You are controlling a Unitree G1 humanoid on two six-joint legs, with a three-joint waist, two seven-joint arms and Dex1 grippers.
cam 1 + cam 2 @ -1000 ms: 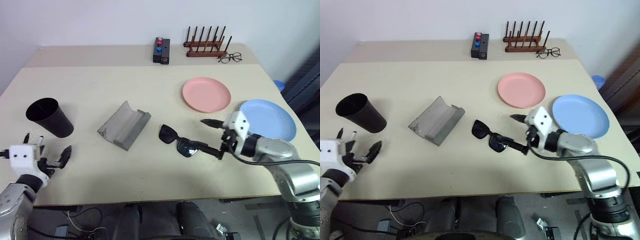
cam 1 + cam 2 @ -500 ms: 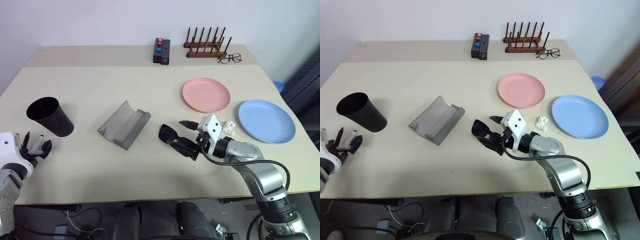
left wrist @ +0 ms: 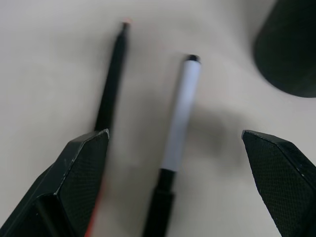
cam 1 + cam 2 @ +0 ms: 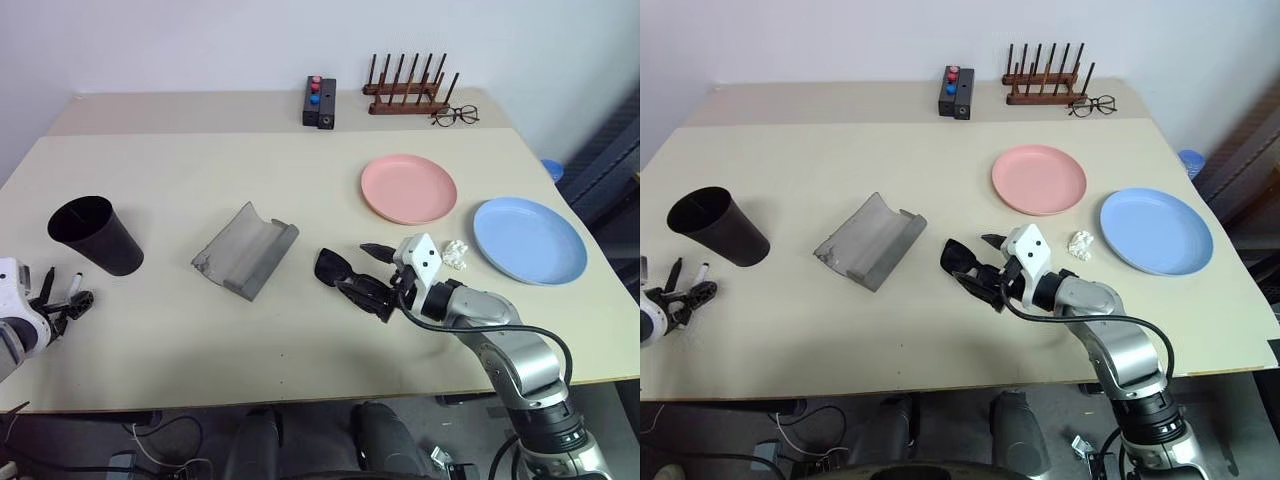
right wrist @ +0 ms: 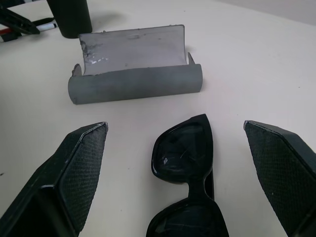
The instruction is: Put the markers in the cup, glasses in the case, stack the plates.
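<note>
The black cup (image 4: pixel 97 236) looks tall with a wide opening, so the white marker (image 4: pixel 74 286) will go down almost out of sight inside the cup when I drop it in.
Black sunglasses, the glasses (image 4: pixel 338 271), lie at the table's middle, with my right gripper (image 4: pixel 374 277) open and one finger on each side of their near lens (image 5: pixel 185 158). Just left of them lies the grey case (image 4: pixel 245 250), trough up. The black cup (image 4: pixel 95 235) stands at the left. In front of it lie two markers, one dark (image 3: pixel 111 84) and one white-bodied (image 3: pixel 180 113). My left gripper (image 4: pixel 62 300) hangs open over them, holding nothing. The pink plate (image 4: pixel 408 188) and blue plate (image 4: pixel 528 240) sit apart at the right.
A crumpled white scrap (image 4: pixel 456 253) lies between my right gripper and the blue plate. At the table's back stand a black box with coloured buttons (image 4: pixel 318 100), a wooden peg rack (image 4: pixel 405 95) and thin-framed spectacles (image 4: pixel 455 116). The near table edge runs just under both arms.
My right gripper moved left from beside the blue plate to the sunglasses, then held still. My left gripper drifted further left and tipped down over the markers.
</note>
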